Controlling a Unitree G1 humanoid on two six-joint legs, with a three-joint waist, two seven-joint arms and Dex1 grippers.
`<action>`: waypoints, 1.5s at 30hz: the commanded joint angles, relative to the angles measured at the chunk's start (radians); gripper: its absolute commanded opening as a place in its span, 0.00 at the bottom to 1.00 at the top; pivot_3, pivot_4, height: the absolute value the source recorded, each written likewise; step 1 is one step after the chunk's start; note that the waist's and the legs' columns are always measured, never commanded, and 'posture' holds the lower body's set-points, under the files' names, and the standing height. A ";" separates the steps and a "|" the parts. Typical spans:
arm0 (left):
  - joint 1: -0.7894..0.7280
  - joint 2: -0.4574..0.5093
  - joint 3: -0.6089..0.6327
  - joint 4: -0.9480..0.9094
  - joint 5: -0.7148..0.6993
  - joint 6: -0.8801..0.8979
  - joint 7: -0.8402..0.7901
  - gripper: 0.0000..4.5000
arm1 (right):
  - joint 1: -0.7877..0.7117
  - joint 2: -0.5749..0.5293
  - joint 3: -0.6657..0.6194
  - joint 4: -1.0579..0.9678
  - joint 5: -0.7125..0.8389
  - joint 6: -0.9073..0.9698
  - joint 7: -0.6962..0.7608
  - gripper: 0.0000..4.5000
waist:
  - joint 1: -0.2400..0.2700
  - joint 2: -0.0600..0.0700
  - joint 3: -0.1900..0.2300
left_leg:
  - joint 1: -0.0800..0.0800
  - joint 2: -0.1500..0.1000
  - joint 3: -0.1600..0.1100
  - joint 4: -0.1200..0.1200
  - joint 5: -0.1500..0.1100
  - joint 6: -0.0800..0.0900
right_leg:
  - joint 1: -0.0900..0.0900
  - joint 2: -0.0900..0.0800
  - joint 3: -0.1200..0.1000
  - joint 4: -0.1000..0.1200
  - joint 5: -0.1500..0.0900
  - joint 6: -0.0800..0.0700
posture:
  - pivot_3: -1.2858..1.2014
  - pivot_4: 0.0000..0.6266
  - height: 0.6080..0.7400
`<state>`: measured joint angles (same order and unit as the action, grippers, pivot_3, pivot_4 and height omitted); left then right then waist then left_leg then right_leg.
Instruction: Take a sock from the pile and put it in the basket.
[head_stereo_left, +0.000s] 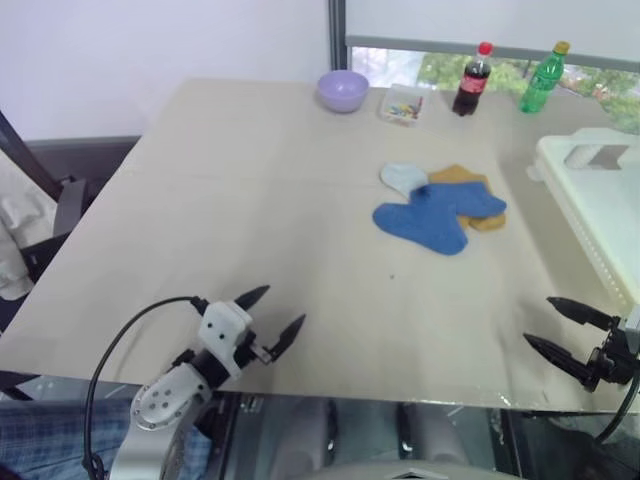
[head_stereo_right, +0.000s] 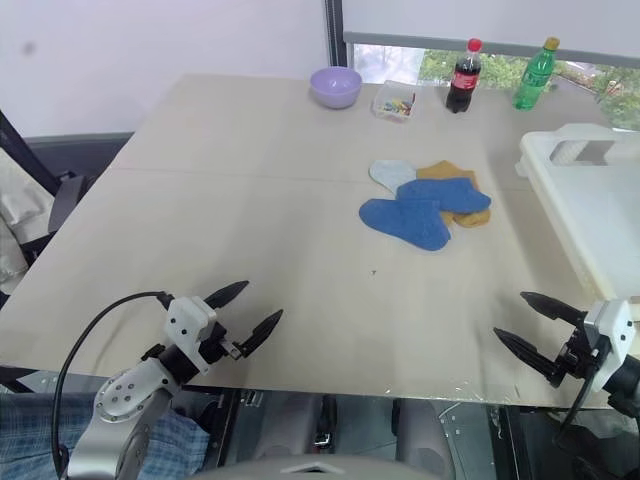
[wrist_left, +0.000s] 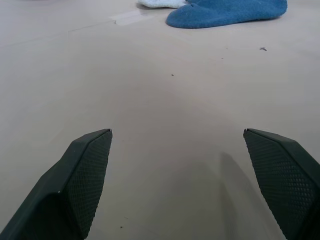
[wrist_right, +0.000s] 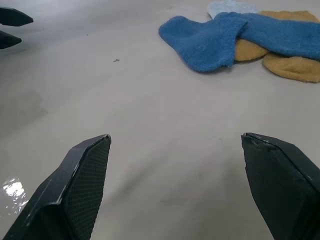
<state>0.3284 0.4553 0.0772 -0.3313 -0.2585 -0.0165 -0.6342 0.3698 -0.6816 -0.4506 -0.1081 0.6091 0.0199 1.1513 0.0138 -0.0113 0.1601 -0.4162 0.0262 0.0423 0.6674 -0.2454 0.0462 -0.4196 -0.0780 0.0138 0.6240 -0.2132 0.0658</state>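
I expect the near blue sock (head_stereo_left: 430, 228) to come away alone when I pull it, because a distinct edge (wrist_right: 239, 39) runs across the place where the blue socks overlap.
The pile (head_stereo_left: 440, 208) lies flat in the middle right of the table: blue socks (wrist_right: 220, 37) on top of mustard yellow ones (wrist_right: 292, 65), with a pale grey-blue one (head_stereo_left: 403, 178) behind. The white basket (head_stereo_left: 592, 190) stands at the table's right edge. My left gripper (head_stereo_left: 275, 315) hovers open and empty over the near left of the table. Near the front right corner my right gripper (head_stereo_left: 550, 324) is open too, nothing between its fingers, pointing toward the pile. Both are well short of the socks.
At the far edge stand a lilac bowl (head_stereo_left: 343, 90), a small clear tray of coloured bits (head_stereo_left: 403, 104), a cola bottle (head_stereo_left: 472, 80) and a green bottle (head_stereo_left: 543, 78). A dark chair (head_stereo_left: 60, 200) sits left of the table (head_stereo_left: 230, 200).
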 joint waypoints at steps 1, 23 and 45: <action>-0.002 0.014 0.011 -0.024 -0.010 -0.010 -0.012 1.00 | 0.011 0.011 -0.032 -0.026 0.011 -0.015 -0.002 0.95 | 0.000 0.000 0.000 | 0.000 0.000 0.000 0.000 0.000 0.000 | 0.000 0.000 0.000 0.000 0.000 0.000 | 0.52 0.24 0.93; 0.057 0.012 0.038 -0.029 -0.037 -0.040 -0.041 1.00 | -0.025 0.018 0.000 0.012 -0.022 -0.030 0.011 0.95 | 0.000 0.000 0.000 | 0.001 0.000 0.000 0.000 0.000 0.000 | 0.000 0.000 0.000 0.001 0.000 0.000 | 0.52 0.24 0.93; -0.062 0.252 0.242 -0.032 -0.408 0.157 -0.357 1.00 | -0.605 0.166 0.318 0.126 -0.233 0.301 -0.472 0.95 | 0.000 0.000 0.001 | 0.000 0.000 0.003 0.001 0.000 0.001 | 0.000 0.003 0.002 0.002 0.003 -0.004 | 0.52 0.24 0.93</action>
<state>0.2769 0.6898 0.2867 -0.3428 -0.6339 0.1291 -0.9689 -0.2147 -0.5210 -0.1413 0.0020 0.4093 0.3179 0.7183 0.0136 -0.0114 0.1613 -0.4169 0.0264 0.0453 0.6684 -0.2451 0.0472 -0.4199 -0.0752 0.0154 0.6258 -0.2106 0.0615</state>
